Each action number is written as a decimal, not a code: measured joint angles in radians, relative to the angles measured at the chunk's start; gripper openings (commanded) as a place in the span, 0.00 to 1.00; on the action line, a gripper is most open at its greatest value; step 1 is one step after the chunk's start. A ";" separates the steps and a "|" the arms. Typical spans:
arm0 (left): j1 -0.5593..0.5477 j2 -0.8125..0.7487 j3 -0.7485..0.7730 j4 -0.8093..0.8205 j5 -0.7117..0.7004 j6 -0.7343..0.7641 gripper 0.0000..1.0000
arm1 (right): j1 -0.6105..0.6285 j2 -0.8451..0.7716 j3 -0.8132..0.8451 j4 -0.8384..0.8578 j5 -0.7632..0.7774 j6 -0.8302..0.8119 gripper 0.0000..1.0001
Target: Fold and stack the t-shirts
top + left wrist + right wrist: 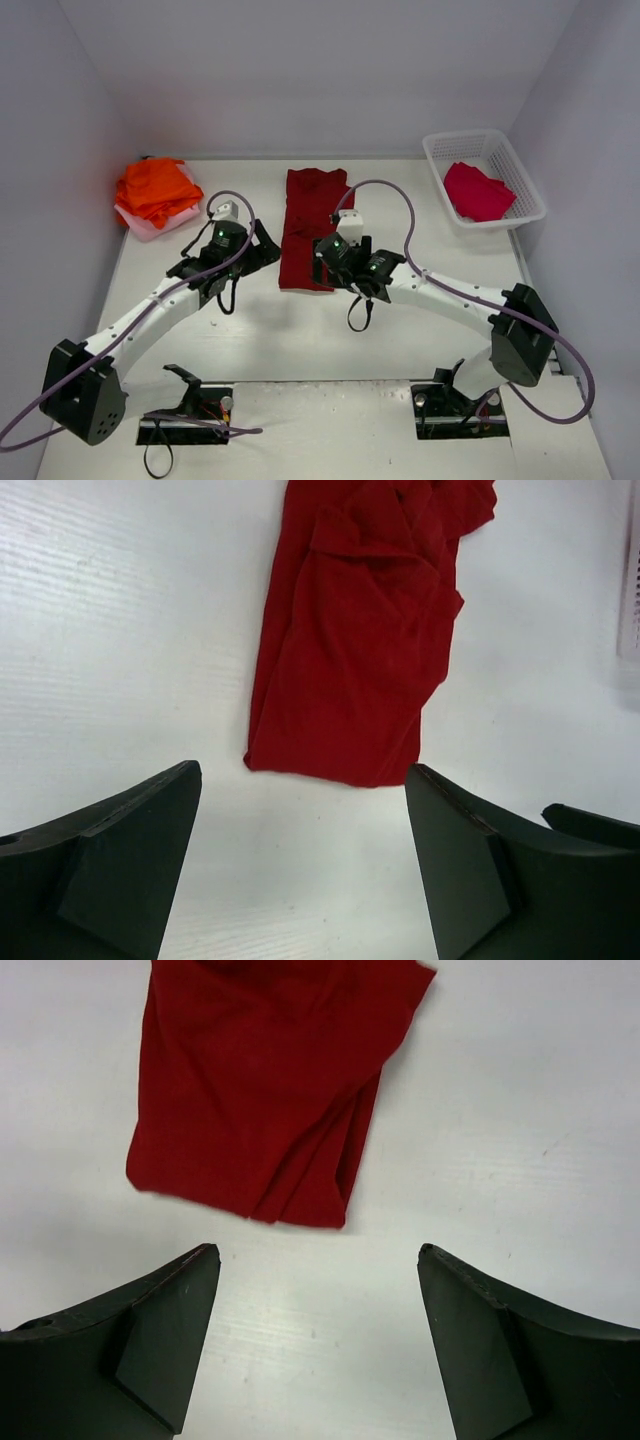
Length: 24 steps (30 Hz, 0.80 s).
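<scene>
The robot's two grippers crowd the strip's narrow near end (pixel 299 270), so the left gripper should back away first while the right gripper comes round to the front edge (pixel 301 289).
A dark red t-shirt (pixel 308 225) lies folded into a long strip at the middle of the table, with nothing gripping it. My left gripper (pixel 268 248) hovers just left of the strip's near end, open and empty. In the left wrist view the shirt (pixel 360 650) lies ahead of the open gripper (pixel 303 770). My right gripper (pixel 322 262) is at the strip's near right corner, also open and empty. In the right wrist view the shirt's (pixel 260 1090) end sits just beyond the gripper (pixel 318 1260). Bright orange shirts (pixel 155 188) rest on a pale pink one (pixel 150 228) at back left.
A white lattice basket (pixel 500 150) stands at the back right and holds a crumpled crimson shirt (pixel 478 190). White walls close the table on three sides. Purple cables loop over both arms.
</scene>
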 measured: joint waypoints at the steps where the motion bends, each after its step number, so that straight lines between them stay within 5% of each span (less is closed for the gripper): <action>1: -0.006 -0.021 -0.018 -0.004 -0.003 -0.006 0.78 | 0.016 -0.007 -0.013 -0.006 0.001 0.011 0.77; 14: -0.177 -0.023 -0.112 0.001 -0.063 -0.098 0.78 | 0.107 -0.040 -0.074 -0.034 0.048 0.091 0.75; 24: -0.183 -0.125 -0.133 -0.058 -0.141 -0.120 0.78 | 0.261 -0.003 -0.057 -0.038 0.185 -0.074 0.72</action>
